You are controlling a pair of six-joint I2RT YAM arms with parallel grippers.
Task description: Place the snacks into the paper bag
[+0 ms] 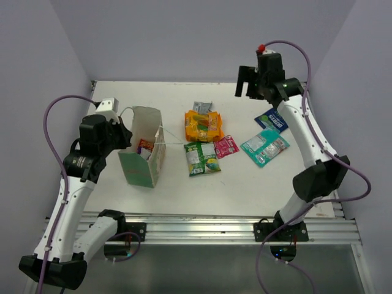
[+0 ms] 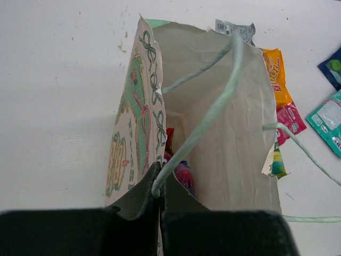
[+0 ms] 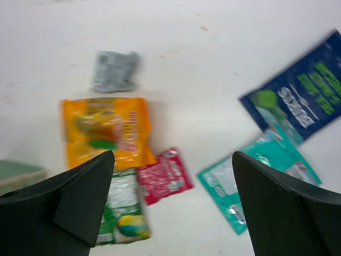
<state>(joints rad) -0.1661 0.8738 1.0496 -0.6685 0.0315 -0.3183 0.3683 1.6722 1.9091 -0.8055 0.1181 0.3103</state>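
Observation:
The dark blue packet's bag-side corner (image 1: pixel 259 119) is clear of the teal packet, so my open right gripper goes on moving down toward that corner before it closes there.
The paper bag (image 1: pixel 144 149) stands open at the table's left, with red and purple packets (image 2: pixel 180 169) inside. My left gripper (image 2: pixel 159 191) is shut on the bag's near string handle (image 2: pixel 205 120) at its rim. On the table lie an orange packet (image 1: pixel 203 124), a silver-grey packet (image 1: pixel 202 107), a green packet (image 1: pixel 201 158), a pink packet (image 1: pixel 225 146), a teal packet (image 1: pixel 264 147) and a dark blue packet (image 1: pixel 272 119). My right gripper (image 1: pixel 247 82) is open and empty, high above the table's far side, over the pink packet (image 3: pixel 164 176) in its wrist view.
Purple walls close the table on the left, back and right. A metal rail (image 1: pixel 202 225) runs along the near edge. The bag's other string handle (image 1: pixel 174 142) stretches toward the packets.

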